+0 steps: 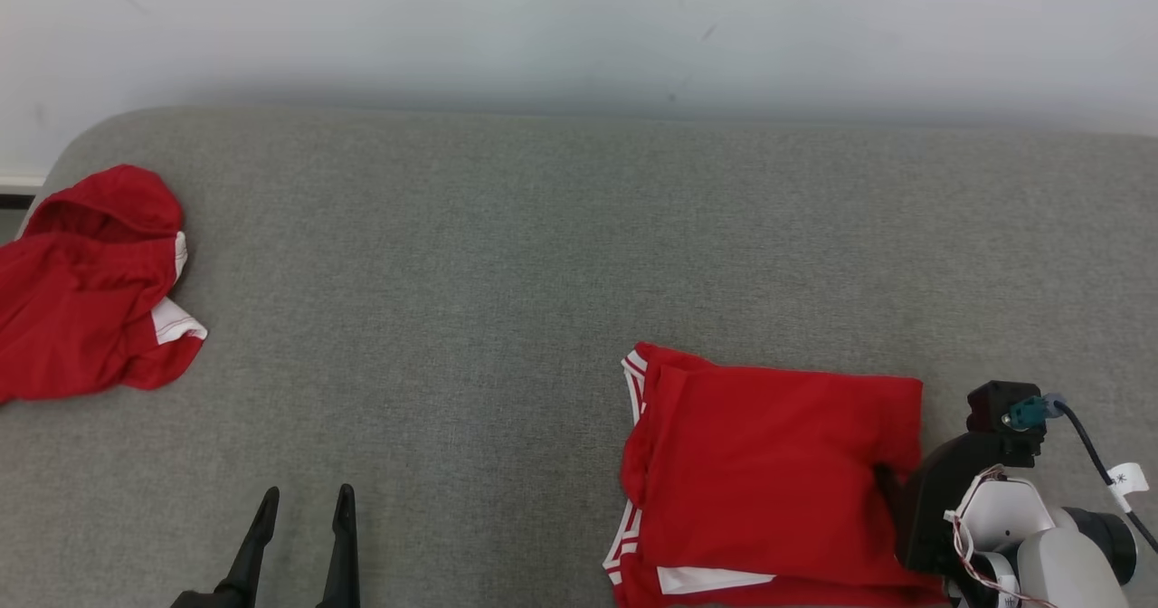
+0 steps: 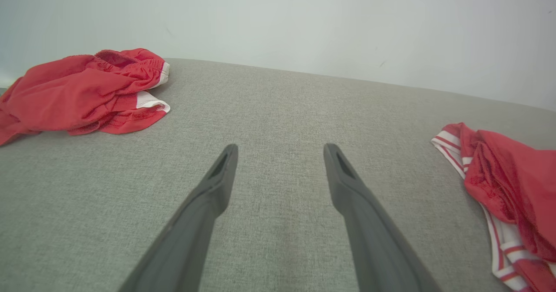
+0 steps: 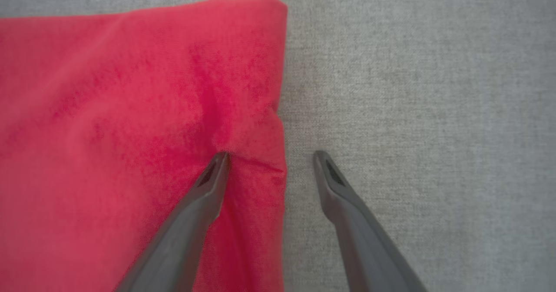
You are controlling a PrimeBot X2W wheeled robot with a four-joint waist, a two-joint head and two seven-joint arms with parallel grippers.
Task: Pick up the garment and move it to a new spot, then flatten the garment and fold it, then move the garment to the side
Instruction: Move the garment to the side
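The folded garment [image 1: 776, 467] will slide along and stay folded when the robot pulls it, because its layers lie flat together and meet at the closed edge [image 1: 918, 418].
The garment [image 1: 778, 463] is red with white-striped trim and lies folded into a rough rectangle at the lower right of the grey fabric surface; it also shows in the left wrist view [image 2: 508, 183]. My right gripper [image 1: 896, 490] stands open at its right edge. In the right wrist view, the right gripper [image 3: 270, 155] straddles that edge. One finger [image 3: 208, 187] presses a dent into the red garment [image 3: 130, 131], and the other rests over bare grey fabric. Far from it, my left gripper [image 1: 307, 495] [image 2: 280, 148] hangs open and empty over bare surface at the lower left.
A second red garment [image 1: 81, 291] [image 2: 82, 92] with white trim lies crumpled at the far left edge of the grey surface [image 1: 543, 273]. A pale wall [image 1: 579, 29] runs along the back. The surface's rounded corner is at the upper left.
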